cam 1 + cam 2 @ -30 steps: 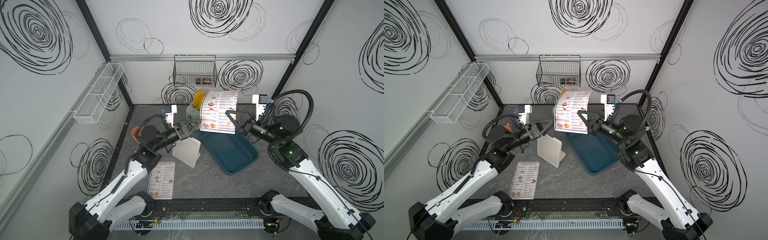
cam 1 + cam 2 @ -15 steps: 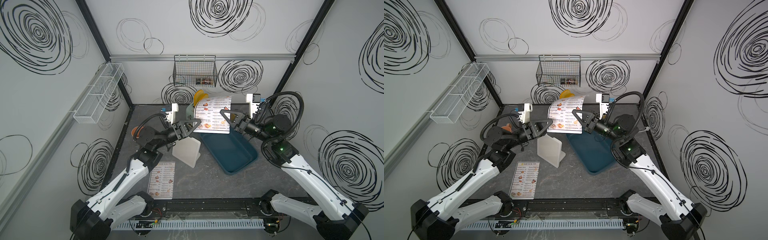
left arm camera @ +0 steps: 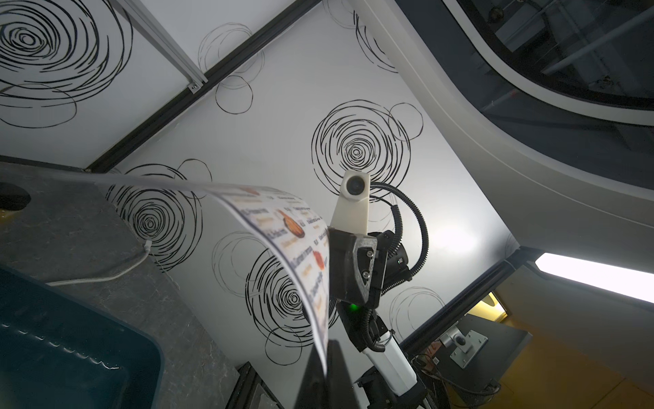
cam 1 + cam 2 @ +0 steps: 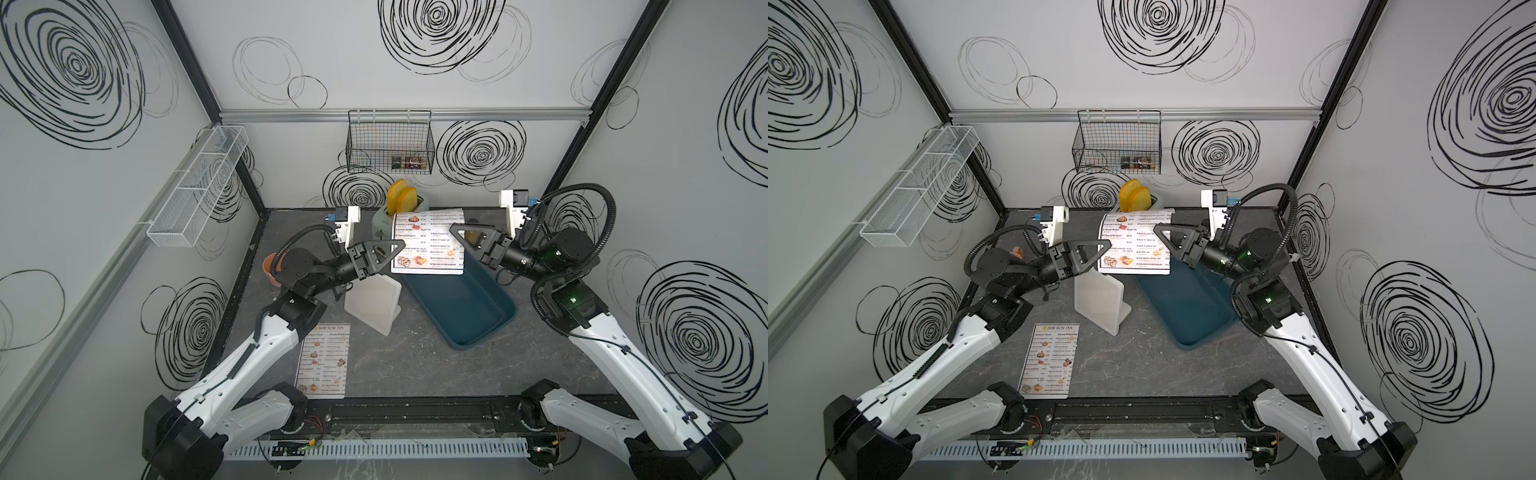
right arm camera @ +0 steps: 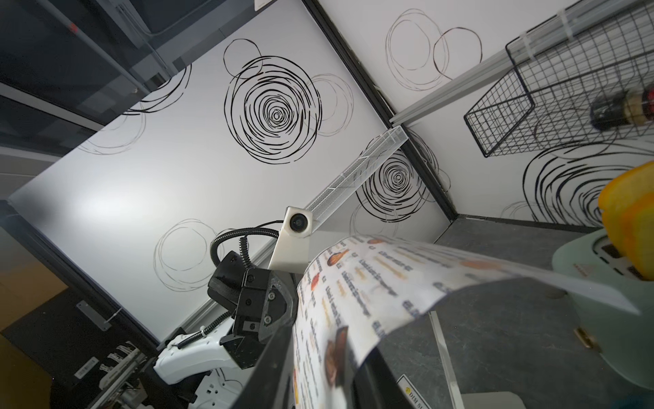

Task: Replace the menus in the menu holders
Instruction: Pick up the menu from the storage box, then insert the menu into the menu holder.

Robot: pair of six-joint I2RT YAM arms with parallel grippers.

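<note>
The menu's edge nearest the holder is in my left gripper. Next, my right gripper takes the opposite edge, so that my left gripper is free to steady the holder.
One menu hangs curled in the air between my two grippers, above the back end of the teal bin. My left gripper is shut on its left edge. On the opposite edge, my right gripper has its jaws apart, with the sheet loose between them. The menu holder, a translucent white stand, is upright on the table just below the held sheet. A second menu lies flat near the front left.
A dark teal bin sits right of the holder. A mint toaster with yellow slices stands at the back, an orange cup behind my left arm. A black wire basket and a white mesh shelf hang on the walls.
The left gripper has closed on the menu's left edge. The right gripper's jaws have parted. The sheet has tipped from upright to lower and flatter.
</note>
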